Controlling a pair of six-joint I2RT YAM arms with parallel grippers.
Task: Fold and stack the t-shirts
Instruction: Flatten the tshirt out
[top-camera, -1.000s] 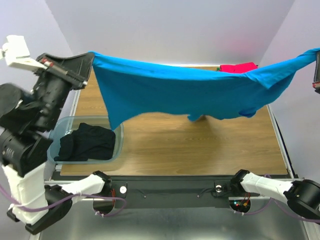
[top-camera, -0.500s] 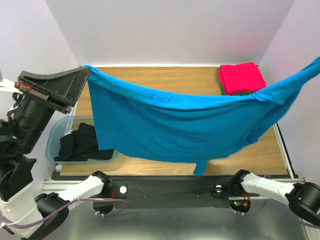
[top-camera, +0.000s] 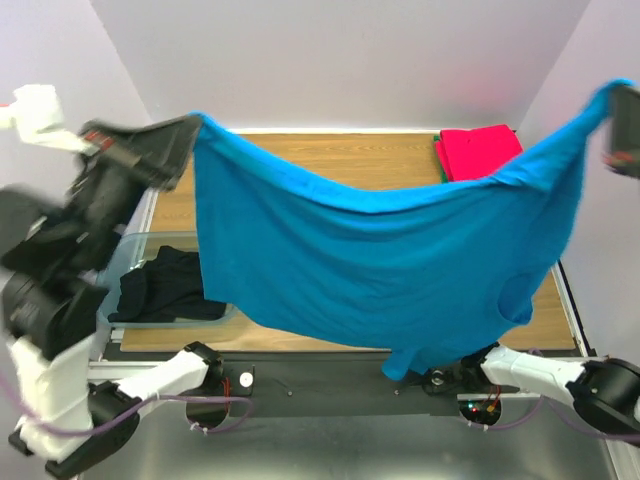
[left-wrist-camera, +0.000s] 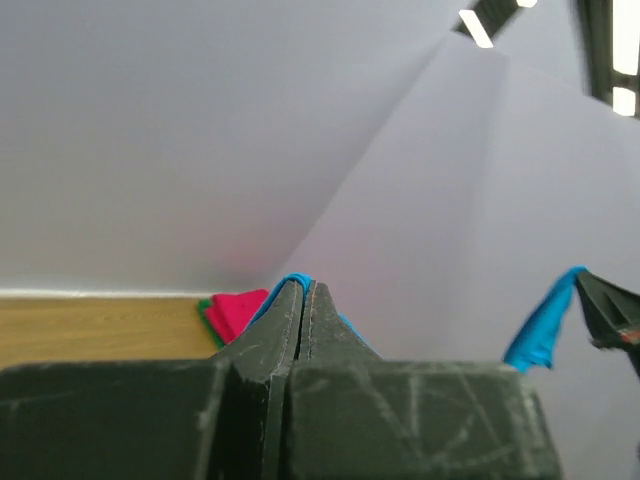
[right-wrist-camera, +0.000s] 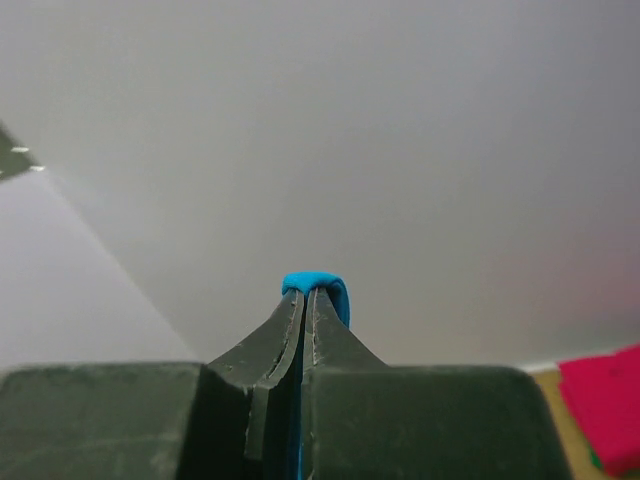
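Note:
The blue t-shirt's loose sleeve (top-camera: 405, 362) is hanging over the table's near edge, so the robot's grippers should swing both held corners toward the table's back edge (top-camera: 335, 137) and lay the shirt out flat.
A bright blue t-shirt (top-camera: 390, 265) hangs spread out in the air between both arms, high above the table. My left gripper (top-camera: 192, 130) is shut on its left corner, and blue cloth (left-wrist-camera: 290, 283) peeks over the closed jaw tips. At the far right, my right gripper (top-camera: 612, 100) is shut on the other corner, with a fold of blue cloth (right-wrist-camera: 318, 283) pinched at its tips. A folded red-pink t-shirt (top-camera: 482, 152) lies at the back right on top of a green t-shirt (top-camera: 439, 160). A black t-shirt (top-camera: 165, 285) sits crumpled in the bin.
A translucent blue-grey plastic bin (top-camera: 112, 275) stands at the left front of the wooden table (top-camera: 330, 160). The blue shirt's loose sleeve hangs down past the table's near edge. Walls close in at the back and on both sides.
Both grippers are close to where they were, but the blue shirt has swung towards the near side. The cloth now hangs lower and fuller, covering more of the table; the red-pink shirt is uncovered.

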